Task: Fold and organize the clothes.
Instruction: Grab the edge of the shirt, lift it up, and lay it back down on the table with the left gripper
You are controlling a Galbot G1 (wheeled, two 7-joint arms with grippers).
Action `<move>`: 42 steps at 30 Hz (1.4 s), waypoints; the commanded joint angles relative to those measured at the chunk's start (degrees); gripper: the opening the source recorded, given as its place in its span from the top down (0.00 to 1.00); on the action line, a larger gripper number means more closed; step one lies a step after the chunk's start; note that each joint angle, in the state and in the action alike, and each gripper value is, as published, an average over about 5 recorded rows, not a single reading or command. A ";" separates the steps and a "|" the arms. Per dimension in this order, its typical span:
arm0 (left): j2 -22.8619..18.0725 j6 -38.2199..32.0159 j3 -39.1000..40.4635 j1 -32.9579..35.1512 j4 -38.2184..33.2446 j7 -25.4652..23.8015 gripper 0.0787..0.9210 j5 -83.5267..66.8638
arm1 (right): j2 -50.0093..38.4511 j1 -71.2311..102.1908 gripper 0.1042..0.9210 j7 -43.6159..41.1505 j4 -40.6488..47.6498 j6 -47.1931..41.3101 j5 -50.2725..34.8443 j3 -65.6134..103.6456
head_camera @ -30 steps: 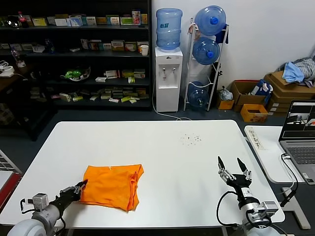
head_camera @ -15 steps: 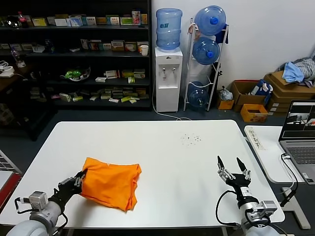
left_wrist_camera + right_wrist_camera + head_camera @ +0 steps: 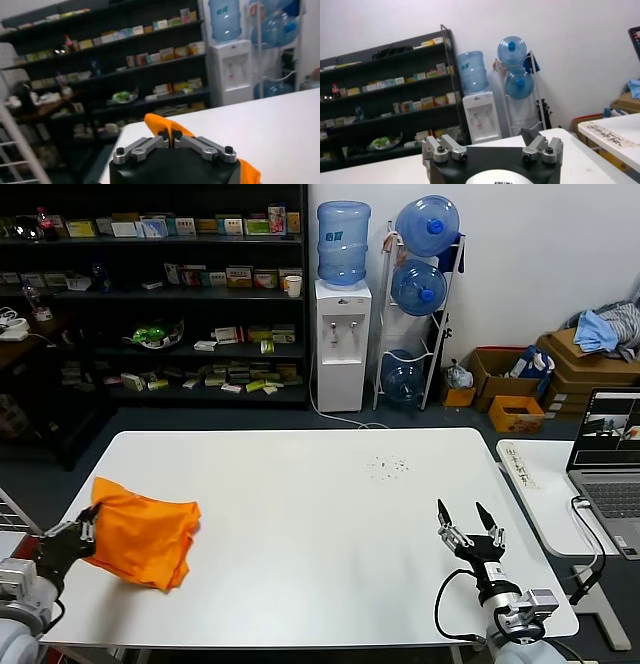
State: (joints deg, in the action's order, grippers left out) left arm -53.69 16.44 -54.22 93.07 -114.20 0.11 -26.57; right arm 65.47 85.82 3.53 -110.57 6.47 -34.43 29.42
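Observation:
I should swing the orange T-shirt (image 3: 146, 534) back toward the table's middle (image 3: 262, 553) with my left gripper and lay it flat before I open the gripper, because the T-shirt is bunched up at the table's side edge.
The clothes are one folded orange T-shirt (image 3: 143, 531), now at the white table's (image 3: 320, 514) left edge, bunched and partly lifted. My left gripper (image 3: 88, 533) is shut on the shirt's left edge; in the left wrist view the orange T-shirt (image 3: 159, 123) is pinched between the closed fingertips of the left gripper (image 3: 169, 139). My right gripper (image 3: 468, 533) stands open near the table's front right, pointing toward the back, with nothing between its fingers. In the right wrist view the right gripper (image 3: 492, 145) has its jaws spread wide and nothing in them.
A laptop (image 3: 610, 454) sits on a side table at the right. Behind the table stand dark shelves (image 3: 150, 294), a water dispenser (image 3: 342, 334) and a rack of water bottles (image 3: 420, 284). Cardboard boxes with a blue-grey cloth pile (image 3: 600, 329) are at back right.
My left gripper has dragged the orange shirt from the table's front middle-left to its left edge, lifting and bunching it. The right gripper has stayed almost still.

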 commanded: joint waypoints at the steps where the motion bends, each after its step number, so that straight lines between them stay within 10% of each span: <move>1: 9.08 -2.58 -6.08 1.06 11.95 -0.99 0.96 3.68 | -0.07 -0.18 0.12 0.04 0.04 -0.05 0.00 -0.13; 11: 14.12 -1.81 -3.89 -0.09 12.28 -0.68 0.96 -0.07 | 0.13 -0.03 0.12 0.13 -0.05 -0.08 0.13 0.02; 25: 8.46 -1.24 -1.01 1.50 3.26 2.12 0.96 -3.48 | 0.17 -0.29 0.12 0.30 -0.30 -0.29 0.18 0.01; 35: 1.01 6.43 32.34 -9.81 -18.46 21.27 0.96 -42.72 | 1.10 -0.55 0.12 0.77 0.00 -0.82 1.79 -0.26; 42: -7.28 6.58 47.90 -20.96 -13.52 26.34 0.96 -46.27 | 2.95 -0.71 0.12 1.75 -0.18 -1.75 2.96 -0.28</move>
State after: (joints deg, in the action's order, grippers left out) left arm -51.27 19.97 -33.43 86.16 -123.04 14.82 -54.31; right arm 67.15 85.28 4.75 -110.66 5.16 -32.38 29.16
